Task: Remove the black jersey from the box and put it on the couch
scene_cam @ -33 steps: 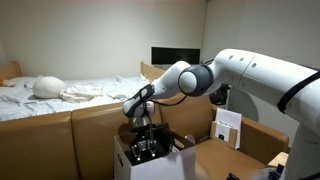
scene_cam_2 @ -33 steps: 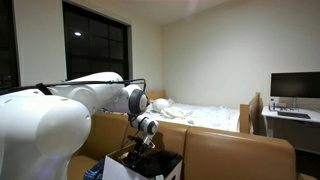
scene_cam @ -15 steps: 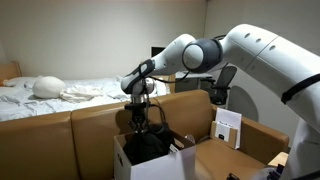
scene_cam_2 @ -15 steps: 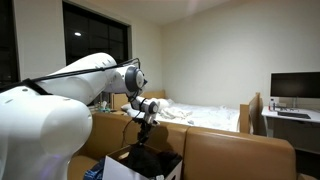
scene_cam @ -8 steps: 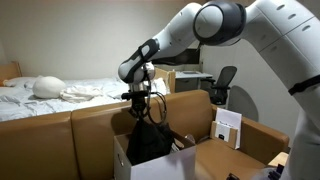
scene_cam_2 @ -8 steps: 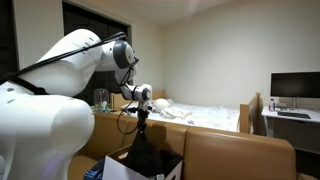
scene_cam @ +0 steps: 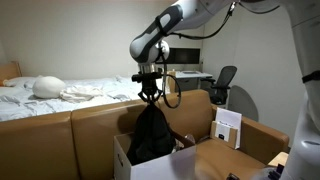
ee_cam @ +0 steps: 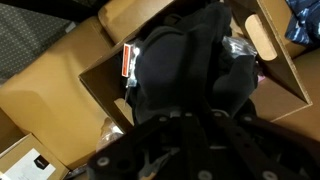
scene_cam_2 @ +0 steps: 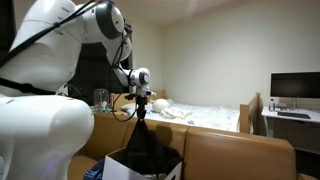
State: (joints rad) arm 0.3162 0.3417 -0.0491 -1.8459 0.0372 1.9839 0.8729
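My gripper should rise higher and swing toward the white card's side to pull the black jersey's lower part clear, as it still reaches into the box.
The black jersey hangs as a long dark drape from my gripper, which is shut on its top. Its lower part still reaches into the box, a white-sided carton standing on the couch. Both exterior views show the same drape, with the jersey under my gripper and above the box. In the wrist view the jersey fills the middle, hanging over the brown inside of the box. My fingers are dark against the cloth there.
A bed with white sheets lies behind the couch. A small white upright card stands on the couch beside the box. A black office chair and a monitor on a desk are further back.
My gripper has risen straight up out of the box, drawing the black jersey up with it into a tall hanging drape. It has shut.
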